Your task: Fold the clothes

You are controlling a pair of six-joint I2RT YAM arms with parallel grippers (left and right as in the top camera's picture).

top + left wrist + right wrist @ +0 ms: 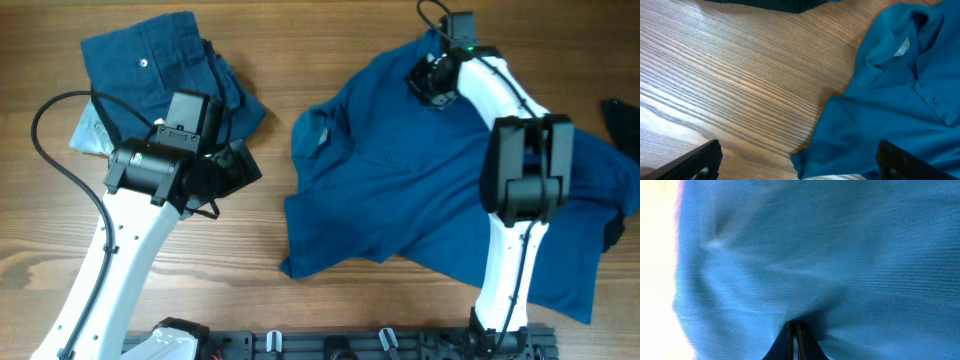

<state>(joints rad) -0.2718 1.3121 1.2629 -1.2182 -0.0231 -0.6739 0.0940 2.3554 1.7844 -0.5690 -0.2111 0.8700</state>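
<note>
My right gripper keeps pulling across until the shirt gets to the trousers, because it is pinching the shirt's far edge [428,42] and the wood [282,90] beside the trousers is free.
A large medium-blue collared shirt [400,190] lies crumpled across the right half of the table. My right gripper [432,80] is at the shirt's far edge, shut on a pinch of its fabric; the right wrist view shows the cloth [840,255] gathered into the closed fingertips [794,330]. Darker navy folded trousers [160,60] with a small pale button lie at the far left. My left gripper [235,170] hovers open and empty over bare wood between trousers and shirt. The left wrist view shows the shirt's collar and left edge [900,90] ahead of the open fingers [800,165].
A pale grey cloth patch [90,130] sticks out beside the trousers. A dark object [622,118] lies at the right table edge. Bare wooden table [60,260] shows at the front left. The arm bases stand along the front edge.
</note>
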